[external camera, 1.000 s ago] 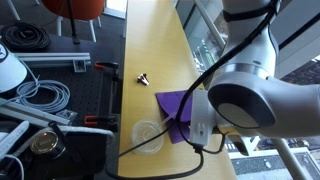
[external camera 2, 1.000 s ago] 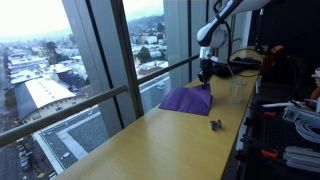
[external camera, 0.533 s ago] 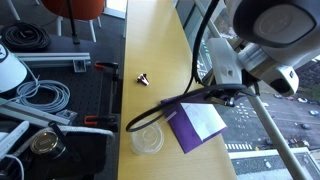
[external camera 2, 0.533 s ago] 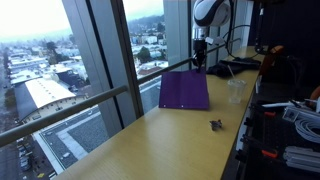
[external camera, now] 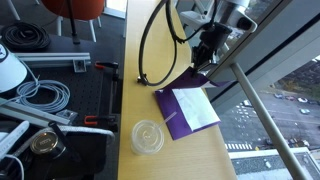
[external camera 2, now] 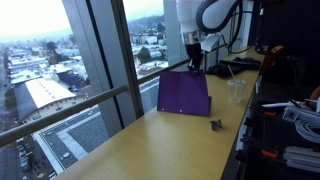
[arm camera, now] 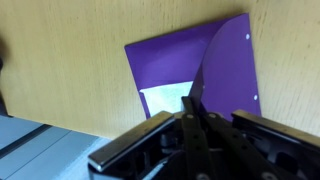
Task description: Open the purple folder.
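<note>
The cover stands upright at the folder's fold, so my gripper should bring its edge over the wood near the small dark object and lay it flat.
The purple folder lies on the wooden table near the window edge, its cover lifted upright. In an exterior view the raised cover stands like a purple wall. White inner sheets show inside. My gripper is above the folder, shut on the cover's top edge; it also shows in an exterior view. In the wrist view my fingers pinch the edge of the cover, with the white sheet below.
A clear round plastic cup sits on the table beside the folder, also seen in an exterior view. A small dark object lies further along the table. Cables and equipment fill the bench beside it. Window glass borders the far edge.
My gripper has moved further along the table with the cover, swinging it upright and wider open. More of the white inner sheets shows now.
</note>
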{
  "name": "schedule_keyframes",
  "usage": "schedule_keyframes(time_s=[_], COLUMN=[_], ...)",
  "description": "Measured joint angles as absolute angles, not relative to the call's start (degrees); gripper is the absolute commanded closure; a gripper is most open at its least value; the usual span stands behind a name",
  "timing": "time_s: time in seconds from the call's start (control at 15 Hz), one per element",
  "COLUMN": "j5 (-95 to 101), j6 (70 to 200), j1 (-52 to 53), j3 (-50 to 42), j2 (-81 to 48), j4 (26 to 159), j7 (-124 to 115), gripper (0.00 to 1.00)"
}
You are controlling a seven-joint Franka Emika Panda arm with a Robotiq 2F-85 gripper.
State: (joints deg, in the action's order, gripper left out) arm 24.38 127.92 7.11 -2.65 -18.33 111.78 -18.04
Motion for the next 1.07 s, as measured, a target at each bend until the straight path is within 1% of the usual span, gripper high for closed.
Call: schedule_keyframes(time_s=[0.27, 0.47, 0.73, 1.07], j5=[40.18, 49.93, 59.82, 67.62], j6=[125.51, 121.05, 114.91, 110.61], j1=[13.95, 16.6, 16.64, 13.54], j3=[-2.63, -2.22, -1.65, -1.63], j2=[-18.49, -18.46, -18.11, -17.86], j4=[114.91, 115.23, 115.2, 115.35], j7=[-31.36, -37.37, -41.32, -45.32], gripper=[1.0, 1.0, 1.0, 1.0])
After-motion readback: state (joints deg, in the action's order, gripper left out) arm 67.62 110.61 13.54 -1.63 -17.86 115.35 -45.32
